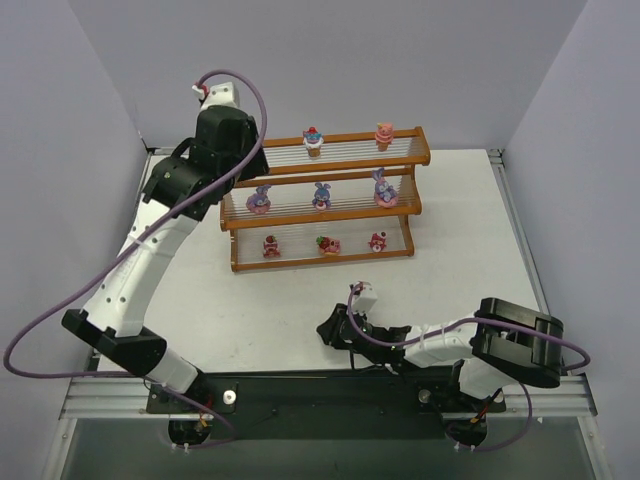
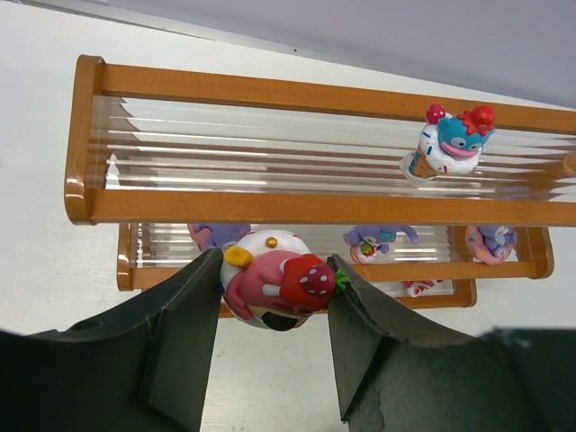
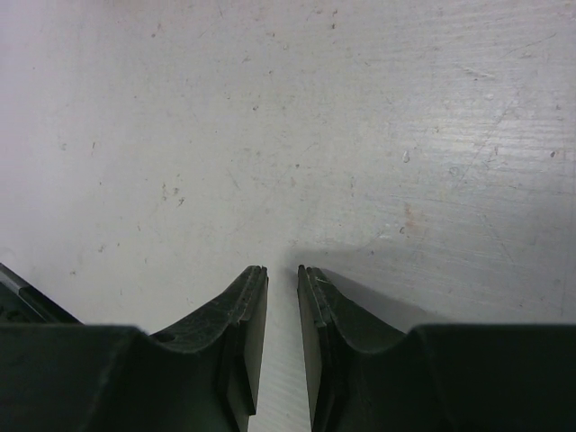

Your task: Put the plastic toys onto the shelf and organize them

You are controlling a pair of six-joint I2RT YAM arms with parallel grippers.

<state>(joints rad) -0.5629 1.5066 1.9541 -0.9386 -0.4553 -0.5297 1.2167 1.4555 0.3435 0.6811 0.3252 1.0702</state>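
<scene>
My left gripper should go on, since the top level's end [image 2: 211, 155] beside the ice cream cone toy is free, and carry the pink and white toy there until it rests inside.
My left gripper [image 2: 274, 270] is shut on a pink and white toy with a red strawberry [image 2: 270, 286], held in front of and above the left part of the shelf's top tier [image 2: 297, 94]. In the top view the left wrist [image 1: 226, 135] hovers by the left end of the orange-brown shelf [image 1: 325, 164]. Two toys stand on the top tier [image 1: 313, 141], three purple bunnies on the middle [image 1: 321, 195], three small cakes on the bottom [image 1: 328, 243]. My right gripper [image 3: 283, 270] lies low on the table [image 1: 330, 330], its jaws almost closed and empty.
A blue and white cupcake toy [image 2: 450, 144] stands at the right of the top tier in the left wrist view. Grey walls enclose the table on three sides. The white table [image 1: 460, 260] lies in front of the shelf.
</scene>
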